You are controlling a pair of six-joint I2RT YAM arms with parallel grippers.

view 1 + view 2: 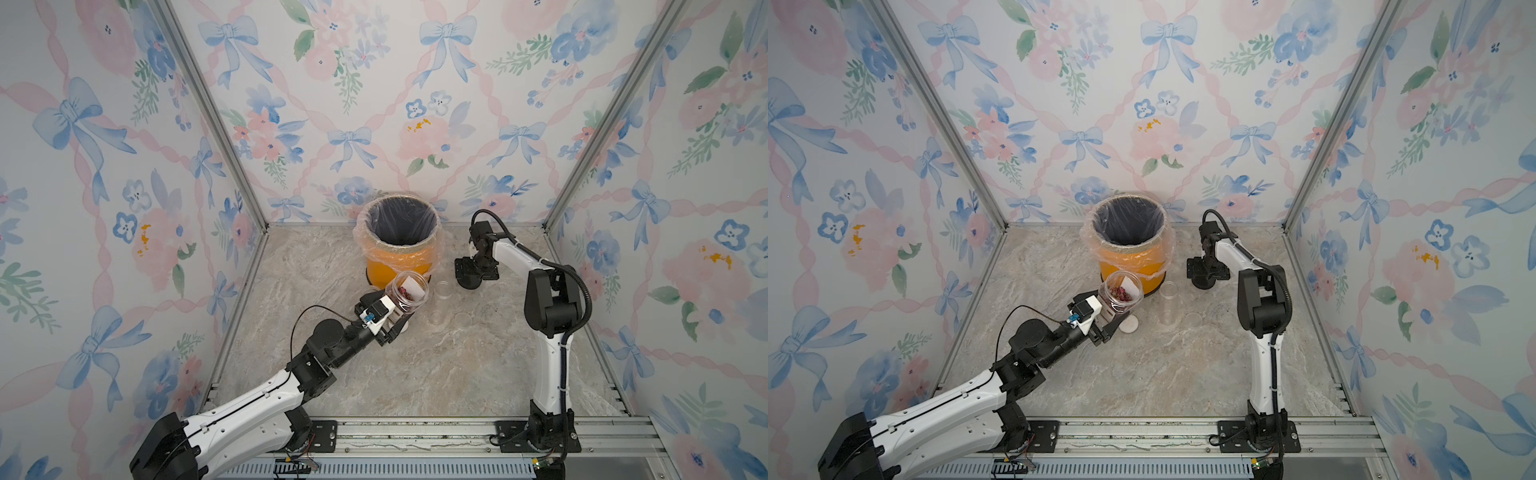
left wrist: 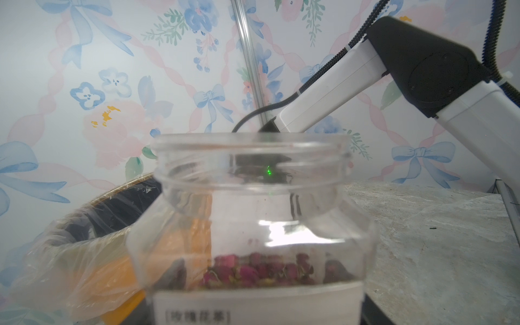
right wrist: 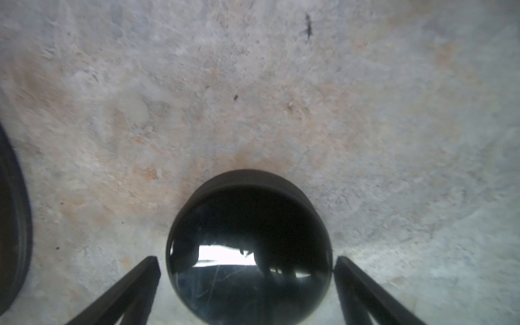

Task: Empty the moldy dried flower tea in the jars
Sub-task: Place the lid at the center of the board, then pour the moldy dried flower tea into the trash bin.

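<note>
The labelled jar's far side is free across from my left gripper, so my open right gripper should keep going from the black lid and close around that side.
My left gripper is shut on the squarish labelled jar, which it holds lidless and mouth-up just in front of the orange bin. The moldy dried flower tea, reddish-pink buds, lies at the bottom of this jar. My right gripper is open to the right of the bin. Its fingers stand on either side of a black lid that rests on the table. A tall slim clear jar stands empty between the two grippers.
The bin has a clear plastic liner and an open mouth near the back wall. A white lid lies under the left gripper, and a translucent lid right of the tall jar. Walls enclose three sides.
</note>
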